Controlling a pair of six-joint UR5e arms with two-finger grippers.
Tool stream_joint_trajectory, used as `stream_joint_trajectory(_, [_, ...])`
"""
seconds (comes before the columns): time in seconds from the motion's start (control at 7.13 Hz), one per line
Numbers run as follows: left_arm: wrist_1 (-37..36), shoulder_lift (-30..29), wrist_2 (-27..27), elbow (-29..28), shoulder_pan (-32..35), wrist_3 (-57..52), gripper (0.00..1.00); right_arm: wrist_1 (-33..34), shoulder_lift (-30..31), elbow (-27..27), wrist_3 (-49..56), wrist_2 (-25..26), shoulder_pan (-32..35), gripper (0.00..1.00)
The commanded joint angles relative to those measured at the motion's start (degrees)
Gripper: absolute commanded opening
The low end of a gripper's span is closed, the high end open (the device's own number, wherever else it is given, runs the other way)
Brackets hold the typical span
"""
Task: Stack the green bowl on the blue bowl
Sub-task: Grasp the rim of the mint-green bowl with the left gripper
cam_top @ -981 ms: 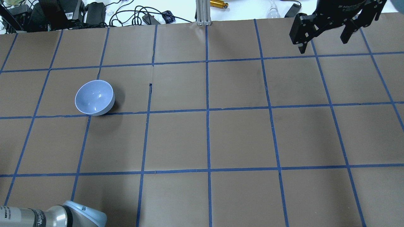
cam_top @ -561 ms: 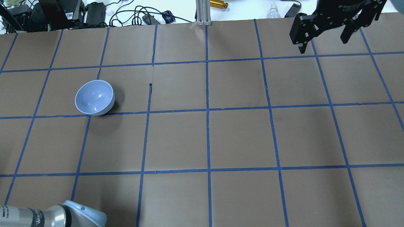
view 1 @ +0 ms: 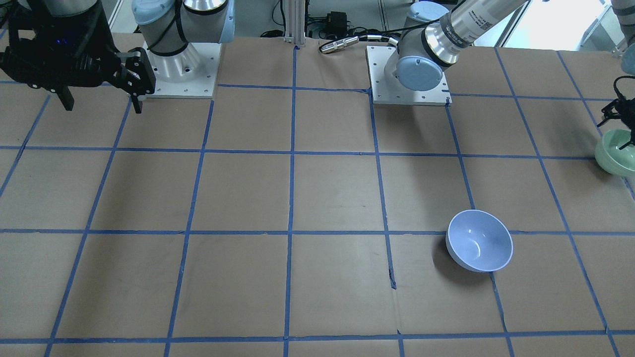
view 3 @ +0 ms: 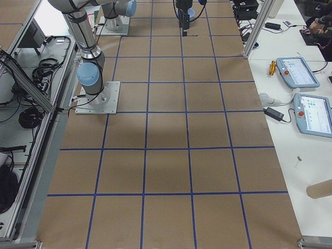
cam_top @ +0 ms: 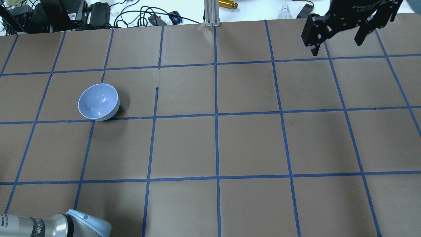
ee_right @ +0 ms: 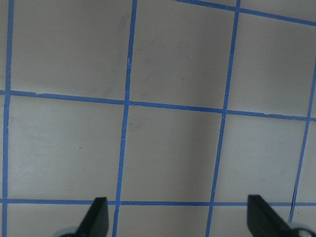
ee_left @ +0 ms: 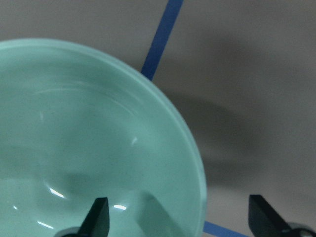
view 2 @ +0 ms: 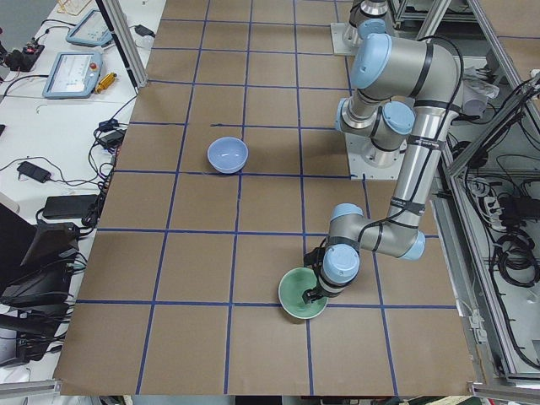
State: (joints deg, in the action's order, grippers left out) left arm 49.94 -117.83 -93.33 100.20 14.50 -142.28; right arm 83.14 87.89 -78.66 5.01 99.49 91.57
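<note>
I expect the green bowl [view 1: 616,153] to sit inside the blue bowl with the rims nearly level when I lower it, because the blue bowl's wide opening [view 1: 479,240] leads into an empty hollow.
The green bowl [view 2: 302,293] sits near the table's left end; it also shows at the front-facing view's right edge [view 1: 616,154] and fills the left wrist view [ee_left: 74,148]. My left gripper [ee_left: 180,222] is open over its rim, one finger [ee_left: 98,217] inside the bowl and one [ee_left: 264,217] outside. The bowl rests on the table. The blue bowl [cam_top: 98,101] stands upright and empty on the table, well apart from the green one [view 1: 479,240] [view 2: 228,155]. My right gripper [cam_top: 337,44] is open and empty, high over the far right [ee_right: 177,222] [view 1: 101,103].
Brown paper with a blue tape grid [cam_top: 217,115] covers the table. Cables, adapters and a metal post [cam_top: 210,13] line the far edge. The arm bases [view 1: 409,74] stand on white plates. Tablets lie on the side bench [view 3: 298,72].
The left arm's link at the overhead view's bottom edge has shifted very slightly. The blue bowl and the right gripper have not moved.
</note>
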Motion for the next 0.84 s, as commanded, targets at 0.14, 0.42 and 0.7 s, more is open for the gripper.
stream_joint_trajectory(0.14, [-1.6, -0.2, -2.6, -0.1, 0.0, -0.2, 0.0, 0.0, 0.0, 0.0, 0.0, 0.0, 0.0, 1.0])
stream_joint_trajectory(0.42, [-1.0, 0.3, -2.5, -0.1, 0.0, -0.3, 0.0, 0.0, 0.0, 0.0, 0.0, 0.0, 0.0, 1.0])
stream_joint_trajectory(0.7, [-0.7, 1.1, -2.8, 0.5, 0.0, -0.2, 0.0, 0.0, 0.0, 0.0, 0.0, 0.0, 0.0, 1.0])
